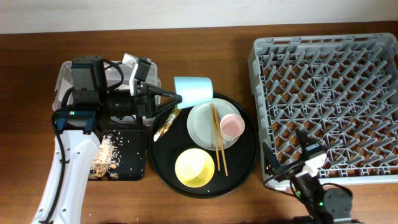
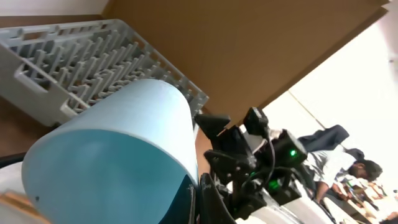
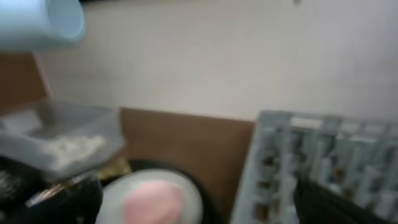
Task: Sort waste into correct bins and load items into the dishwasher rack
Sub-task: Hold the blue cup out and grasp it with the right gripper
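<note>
My left gripper grips the small blue cup by its rim (image 1: 176, 87), far from the grey rack, so next my right gripper grabs the cup's base (image 1: 209, 91) and loads it.
My left gripper (image 1: 176, 99) is shut on the rim of the small blue cup (image 1: 193, 89) and holds it on its side above the back edge of the round black tray. In the left wrist view one finger (image 2: 200, 200) sits inside the cup (image 2: 112, 149). The pale plate (image 1: 205, 124) carries the pink cup (image 1: 232, 126) and the chopsticks (image 1: 219, 140). The yellow bowl (image 1: 194, 167) sits in front of it. The brown-gold wrapper (image 1: 165, 127) lies at the tray's left rim. My right gripper (image 1: 292, 153) is open and empty at the grey rack's (image 1: 329, 93) front-left corner.
The shallow black rectangular tray (image 1: 134, 158) holds brownish food scraps (image 1: 104, 158). The clear tub (image 1: 67, 78) lies mostly under my left arm; the right wrist view shows white napkins in it (image 3: 68, 146). The round black tray (image 1: 245, 158) sits between the bins and the rack.
</note>
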Controlling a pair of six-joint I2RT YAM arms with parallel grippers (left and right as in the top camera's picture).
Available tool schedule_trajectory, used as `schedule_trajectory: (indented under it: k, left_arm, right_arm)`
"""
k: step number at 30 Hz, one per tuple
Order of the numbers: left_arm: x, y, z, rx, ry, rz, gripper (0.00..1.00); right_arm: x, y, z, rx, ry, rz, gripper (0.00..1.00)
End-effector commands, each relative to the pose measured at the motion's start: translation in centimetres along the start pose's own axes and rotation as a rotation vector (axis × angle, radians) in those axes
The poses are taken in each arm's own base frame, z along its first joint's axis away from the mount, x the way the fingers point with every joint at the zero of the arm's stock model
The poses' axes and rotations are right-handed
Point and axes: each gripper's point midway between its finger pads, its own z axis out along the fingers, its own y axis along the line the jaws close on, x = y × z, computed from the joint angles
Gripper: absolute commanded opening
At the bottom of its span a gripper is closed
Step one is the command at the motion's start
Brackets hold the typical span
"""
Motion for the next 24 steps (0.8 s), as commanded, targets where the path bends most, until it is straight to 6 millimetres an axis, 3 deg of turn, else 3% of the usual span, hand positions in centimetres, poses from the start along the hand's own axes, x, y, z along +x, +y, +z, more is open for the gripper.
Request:
schedule_trajectory:
  k: [1,7,11,13,17,24]
  left_arm:
    - [-0.5,-1.3,-0.1,0.054,-0.003,0.014,0.00]
    - [-0.4,-2.2,-0.2,0.104,0.001,0.014,0.00]
    - [-0.3,-3.5,-0.3,0.180,0.004,0.015,0.01]
    - [-0.3,-3.6,-0.3,0.185,0.005,0.014,0.01]
    - [-0.2,-3.8,0.0,0.196,0.014,0.016,0.01]
    - [0.4,-5.2,1.9,0.252,0.056,0.077,0.01]
  right_arm:
    - [-6.5,2.6,-1.7,-0.083,-0.003,0.096,0.98]
    - [-11.5,5.5,-1.4,-0.207,0.281,0.168,0.99]
    - [-15.8,9.8,-0.2,-0.512,0.351,0.245,0.99]
    - [-16.9,11.2,0.0,-0.634,0.376,0.281,0.99]
    - [-17.0,12.3,0.9,-0.803,0.403,0.332,0.99]
    - [-12.8,11.0,5.3,-0.836,0.562,0.481,0.98]
